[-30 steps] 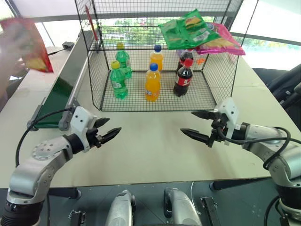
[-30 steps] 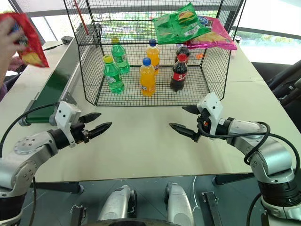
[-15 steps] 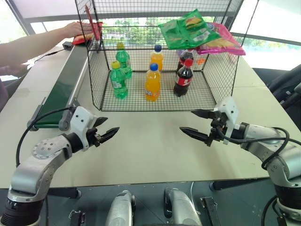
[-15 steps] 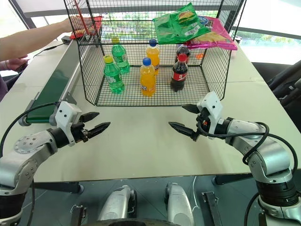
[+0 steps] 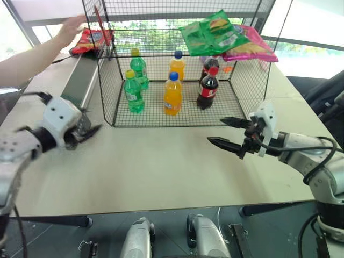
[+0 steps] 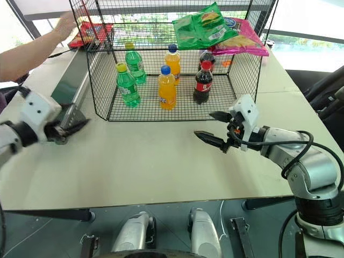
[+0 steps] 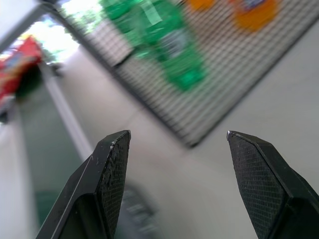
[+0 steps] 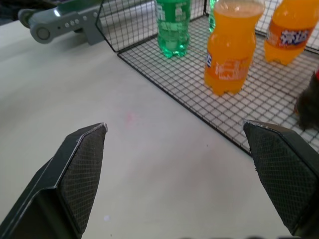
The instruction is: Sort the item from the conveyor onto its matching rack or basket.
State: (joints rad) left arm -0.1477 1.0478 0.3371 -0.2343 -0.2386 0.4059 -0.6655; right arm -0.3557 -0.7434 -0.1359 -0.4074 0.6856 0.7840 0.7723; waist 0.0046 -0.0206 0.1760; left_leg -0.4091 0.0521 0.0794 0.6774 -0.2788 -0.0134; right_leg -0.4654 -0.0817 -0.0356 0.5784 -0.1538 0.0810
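Observation:
My left gripper is pointing at the rack's near corner [image 5: 113, 126], so it needs to swing back over the conveyor, straighten out level and grab the red bag's near edge [image 5: 80, 51].
The item, a flat red crisp bag [image 5: 92, 40], lies at the far end of the conveyor [image 5: 80, 78], beside the rack's left wall. A person's hand [image 5: 72, 24] hovers just behind the bag. The rack [image 5: 107, 80] is a tall black wire cage in the middle of the table. My left gripper [image 5: 88, 131] is open and empty at the conveyor's near end, hiding that end. Its wrist view shows the red bag [image 7: 17, 67] far beyond the open fingers. My right gripper [image 5: 216, 130] hangs open and empty over the table in front of the rack's right corner.
Inside the rack stand two green bottles [image 5: 133, 91], two orange bottles [image 5: 172, 94] and two cola bottles [image 5: 207, 88]. A green crisp bag [image 5: 212, 32] and a pink crisp bag [image 5: 250, 45] lie on its grid top. The person's arm [image 5: 32, 59] reaches in from the left.
The person laid the red bag on the conveyor's far end and lifted the hand off it. My left gripper swung left and up to the conveyor's near end. The right gripper barely moved.

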